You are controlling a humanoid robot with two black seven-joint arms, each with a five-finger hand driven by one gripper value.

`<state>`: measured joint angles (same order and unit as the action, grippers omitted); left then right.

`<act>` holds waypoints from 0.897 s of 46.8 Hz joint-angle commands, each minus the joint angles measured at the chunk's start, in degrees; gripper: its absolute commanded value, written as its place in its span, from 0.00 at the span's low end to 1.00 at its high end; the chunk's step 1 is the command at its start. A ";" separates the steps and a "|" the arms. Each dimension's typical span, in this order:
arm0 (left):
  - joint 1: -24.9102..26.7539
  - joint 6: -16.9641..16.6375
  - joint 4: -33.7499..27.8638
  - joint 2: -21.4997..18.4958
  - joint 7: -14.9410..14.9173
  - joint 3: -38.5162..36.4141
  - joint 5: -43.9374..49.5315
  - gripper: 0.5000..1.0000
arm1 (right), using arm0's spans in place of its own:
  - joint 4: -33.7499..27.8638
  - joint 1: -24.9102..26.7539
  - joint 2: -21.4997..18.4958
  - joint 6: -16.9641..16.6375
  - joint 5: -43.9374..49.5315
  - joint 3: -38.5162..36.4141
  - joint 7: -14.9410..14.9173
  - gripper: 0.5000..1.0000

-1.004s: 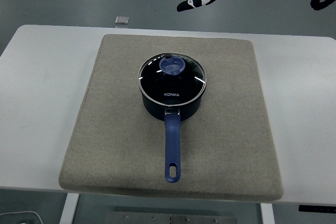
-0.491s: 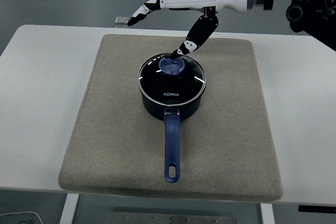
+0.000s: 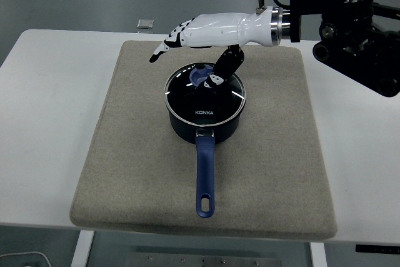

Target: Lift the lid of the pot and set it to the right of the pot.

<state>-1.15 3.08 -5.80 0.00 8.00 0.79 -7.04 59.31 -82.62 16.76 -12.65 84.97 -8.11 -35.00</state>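
The glass lid (image 3: pixel 184 100) shows only even black through it, so I expect to find an empty pot (image 3: pixel 223 130) when I raise the lid by its blue knob.
A dark blue pot (image 3: pixel 204 120) with a long blue handle (image 3: pixel 205 176) pointing toward me sits in the middle of a grey mat (image 3: pixel 125 154). Its glass lid (image 3: pixel 187 95) with a blue knob (image 3: pixel 199 77) lies on the pot. My right hand (image 3: pixel 187 54), white with black joints, reaches in from the right and hovers just above the lid. Its fingers (image 3: pixel 164 47) are spread out to the left, and the thumb (image 3: pixel 224 70) hangs down beside the knob. It holds nothing. My left arm is out of view.
The mat lies on a white table (image 3: pixel 44 92). A small grey object (image 3: pixel 145 24) lies at the table's far edge. The right arm's black forearm (image 3: pixel 350 23) spans the upper right, above the mat's far right corner.
My right hand has come in from the top right and dropped lower and nearer, from beyond the pot to just over the lid. The thumb now reaches the knob. The pot and lid have not moved.
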 commanded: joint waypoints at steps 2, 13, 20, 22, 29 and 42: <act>0.00 0.00 0.00 0.00 0.00 0.00 0.01 1.00 | -0.42 0.18 -0.06 2.27 1.16 2.31 0.00 0.80; 0.00 0.00 0.00 0.00 0.00 -0.09 0.01 1.00 | -0.77 0.53 -0.41 3.24 1.78 3.01 0.00 0.80; 0.00 0.00 0.00 0.00 0.00 0.00 0.01 1.00 | -1.47 0.97 -1.12 4.38 4.15 3.10 0.00 0.80; 0.00 0.00 0.00 0.00 0.00 0.00 0.01 1.00 | -1.91 1.06 -1.64 4.56 4.59 3.10 0.00 0.80; 0.00 0.00 0.00 0.00 0.00 0.00 0.01 1.00 | -2.88 1.32 -2.08 4.65 4.95 3.10 0.00 0.80; 0.00 0.00 0.00 0.00 0.00 0.00 -0.08 1.00 | -4.11 1.76 -2.52 7.11 5.12 5.21 0.00 0.80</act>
<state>-1.15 3.08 -5.80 0.00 8.00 0.78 -7.04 55.27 -80.89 14.26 -6.28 90.08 -3.61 -35.00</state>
